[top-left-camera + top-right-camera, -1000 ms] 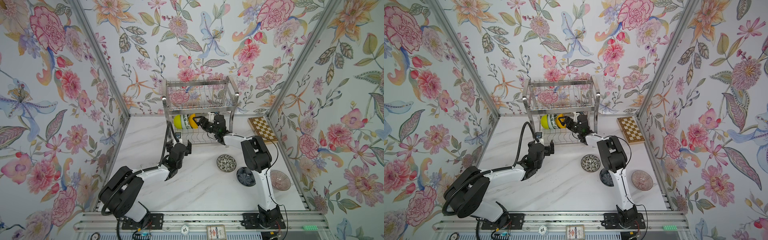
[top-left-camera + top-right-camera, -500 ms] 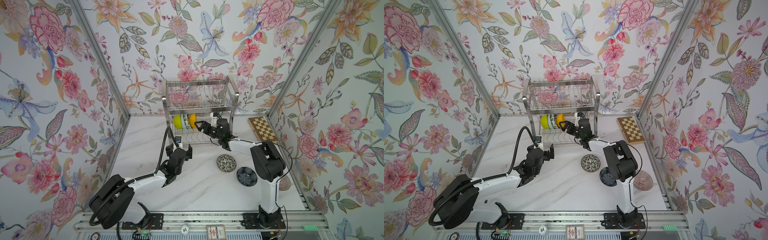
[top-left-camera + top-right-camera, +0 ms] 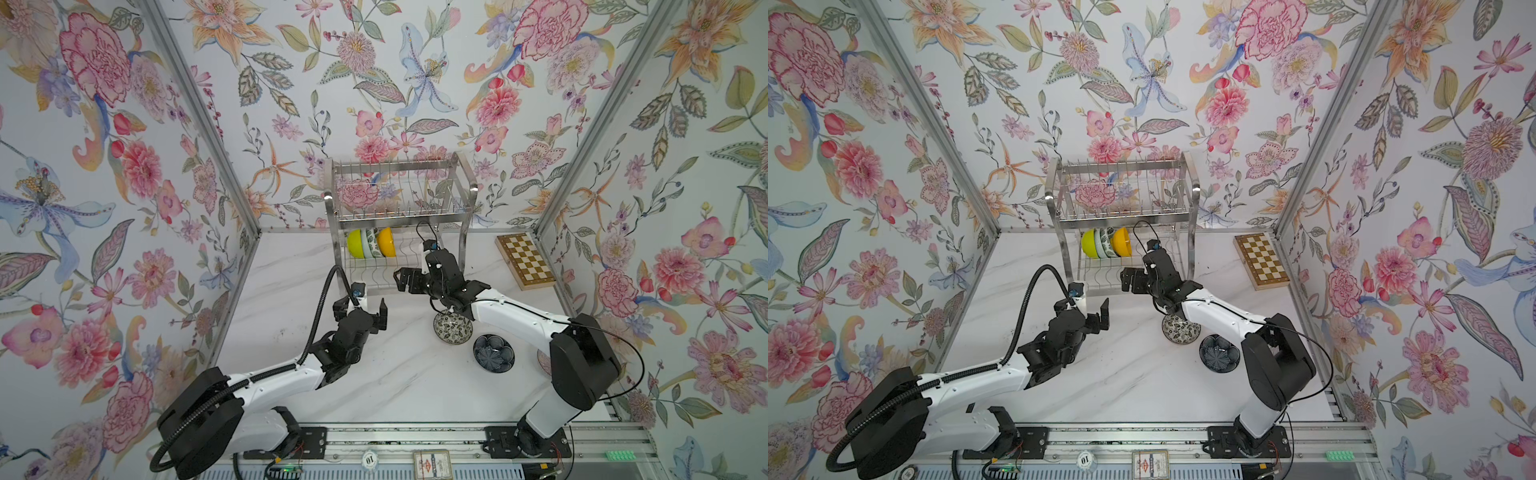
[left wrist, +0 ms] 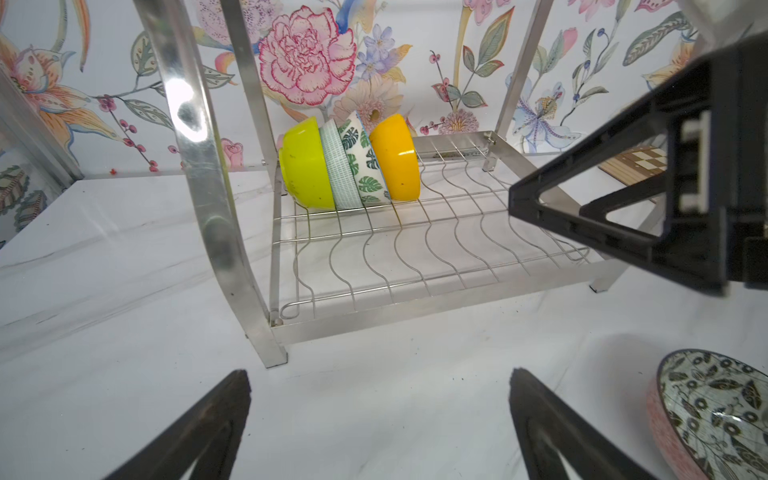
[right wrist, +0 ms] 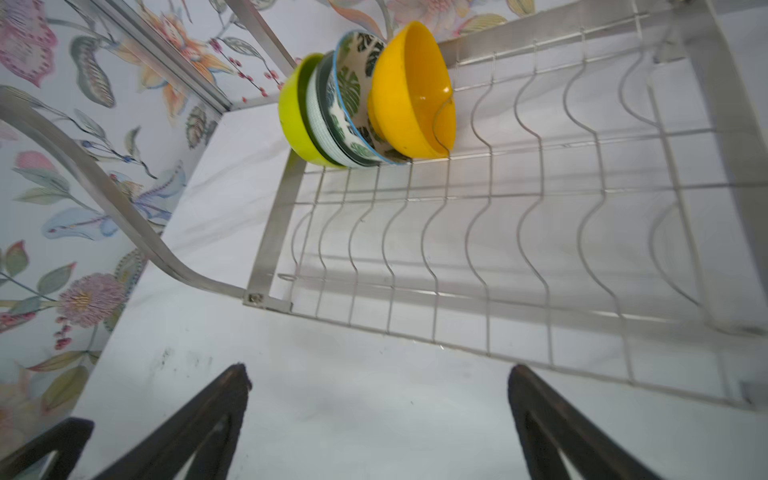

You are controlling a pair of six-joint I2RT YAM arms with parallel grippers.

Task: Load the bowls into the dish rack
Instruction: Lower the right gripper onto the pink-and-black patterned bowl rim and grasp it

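My open right gripper keeps heading for the black-white floral bowl [image 3: 453,328], which lies open side up, clear of the navy bowl, until my fingers straddle its rim [image 3: 472,326].
The steel dish rack [image 3: 399,216] stands at the back wall in both top views. On its lower tier several bowls stand on edge in a row, from a lime-yellow one [image 3: 355,243] to an orange-yellow one [image 3: 386,242]. The left wrist view shows the pale aqua [image 4: 340,166] and green-leaf [image 4: 361,166] bowls between them. A black-white floral bowl [image 3: 453,328], a dark navy bowl [image 3: 493,353] and a pink bowl [image 3: 542,361], half hidden by the right arm, lie on the table. My left gripper [image 3: 360,307] [image 4: 380,374] is open and empty before the rack. My right gripper [image 3: 409,282] [image 5: 378,370] is open and empty at the rack's front edge.
A wooden chessboard [image 3: 525,259] lies at the back right beside the rack. The rack's curved side handle [image 4: 199,166] stands close to my left gripper. White marble table [image 3: 399,386] is enclosed by floral walls on three sides.
My right gripper has drawn back out of the rack's lower tier toward the front, empty, and its elbow has swung right. The left gripper has moved slightly toward the front.
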